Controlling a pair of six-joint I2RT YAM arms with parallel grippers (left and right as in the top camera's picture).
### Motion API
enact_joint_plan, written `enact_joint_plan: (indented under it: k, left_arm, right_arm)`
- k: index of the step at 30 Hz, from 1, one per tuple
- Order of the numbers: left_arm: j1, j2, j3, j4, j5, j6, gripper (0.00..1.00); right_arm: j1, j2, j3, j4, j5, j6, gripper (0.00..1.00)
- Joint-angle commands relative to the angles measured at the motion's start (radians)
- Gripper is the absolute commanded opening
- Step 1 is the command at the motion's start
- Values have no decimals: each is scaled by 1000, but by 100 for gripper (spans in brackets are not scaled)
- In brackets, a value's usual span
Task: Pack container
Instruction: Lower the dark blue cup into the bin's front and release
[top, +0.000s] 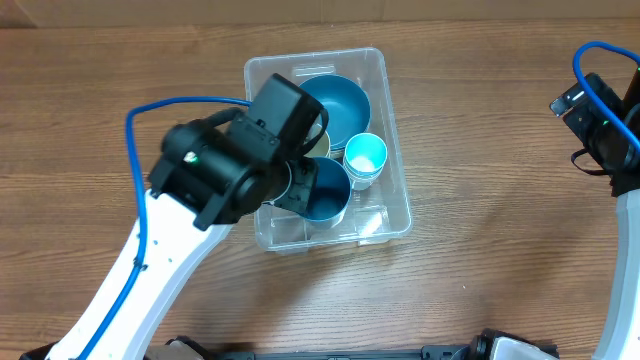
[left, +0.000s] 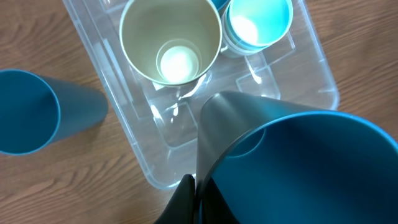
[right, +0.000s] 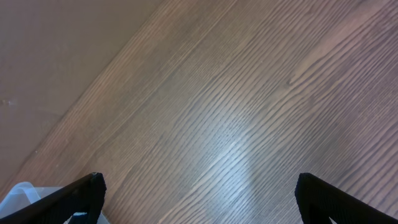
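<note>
The dark teal cup (top: 329, 190) hangs with its opening up above the free bottom of the container, next to the cream cup (left: 177, 129). My left gripper should keep lowering the dark teal cup until its base rests there.
The clear rectangular container (top: 396, 150) stands mid-table. In it are a blue bowl (top: 338, 100), a light-blue cup (top: 364, 155) and a cream cup (left: 171, 43). My left gripper (left: 198, 198) is shut on the rim of a dark teal cup (left: 311, 168) and holds it tilted over the container's near end (left: 158, 168). From overhead the gripper (top: 298, 185) and this cup (top: 328, 195) sit over the container's front left part. My right gripper (right: 199, 199) is open and empty over bare wood, far to the right (top: 592, 112).
Another blue cup (left: 37, 112) stands upright on the table left of the container; my left arm hides it from overhead. A corner of the container (right: 15, 196) shows in the right wrist view. The table is brown wood.
</note>
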Motion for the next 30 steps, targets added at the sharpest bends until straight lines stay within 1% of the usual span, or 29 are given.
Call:
enact_joint_plan:
  k: [1,4,7,11,14,17,18,19,21,22,24,26,30]
  left_arm:
    - [-7,-9,-86,66,-13,-22,4]
    - [-7,-4,-149,108,-10,-31,4]
    - [-7,5,-249,193,-10,-41,4]
    - [-7,6,-394,348,27,-63,4]
    - [-7,6,-448,388,36,-79,4]
    - [-7,6,-453,391,43,-79,4]
    - [-7,6,-453,393,47,-79,6]
    - [-7,6,-453,398,65,-79,12]
    - [-7,6,-448,401,105,-82,40]
    - [-7,6,-443,401,120,-82,45]
    - [-7,6,-416,380,121,-82,47]
    - [-7,5,-362,333,121,-82,46]
    - [-6,5,-155,189,90,-81,47]
  right_arm:
    - [0,-4,10,4,11,5,100]
    - [0,-4,10,4,11,5,100]
    - [0,-4,10,4,11,5,100]
    - [0,-4,10,4,11,5,100]
    - [0,-4,10,4,11,5,100]
    - [0,-4,10,4,11,5,100]
    - [0,-4,10,4,11,5,100]
    - [0,-4,10,4,11,5,100]
    - [0,-4,10,4,11,5,100]
    - [0,-4,10,4,11,5,100]
    - [0,-4,10,4,11,5,100]
    - [0,-4,10,4,11,5,100]
    - [0,-4,10,4,11,5,100]
